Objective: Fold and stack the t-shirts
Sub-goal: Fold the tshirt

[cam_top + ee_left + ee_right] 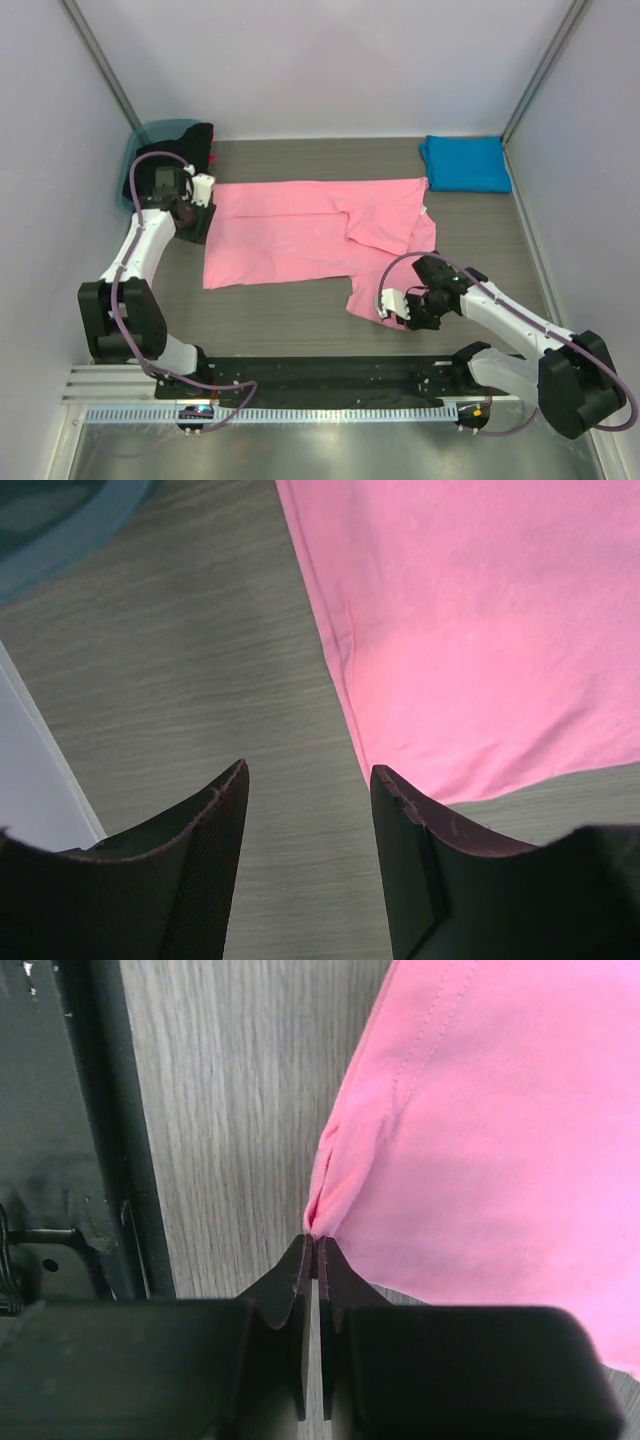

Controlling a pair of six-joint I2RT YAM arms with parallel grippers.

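Only the robot's right gripper is holding the pink t-shirt's near edge [366,317], so the left gripper should pinch the t-shirt's loose corner on the tub's side [207,286] before both grippers fold the edge.
The pink t-shirt [300,235] lies spread on the table, its right part folded over. The blue t-shirt [466,163] lies folded at the back right. My right gripper [395,308] is shut on the pink shirt's near right corner [345,1175], which bunches at the fingertips [316,1242]. My left gripper [195,215] is open and empty at the shirt's left edge; in the left wrist view the gripper [308,772] hovers over bare table with the pink hem [345,670] just beyond the right finger.
A teal tub [150,150] with dark cloth in it [198,143] stands at the back left, its rim in the left wrist view [70,535]. A black rail [320,375] runs along the near edge, seen in the right wrist view [70,1130]. White walls close in the sides.
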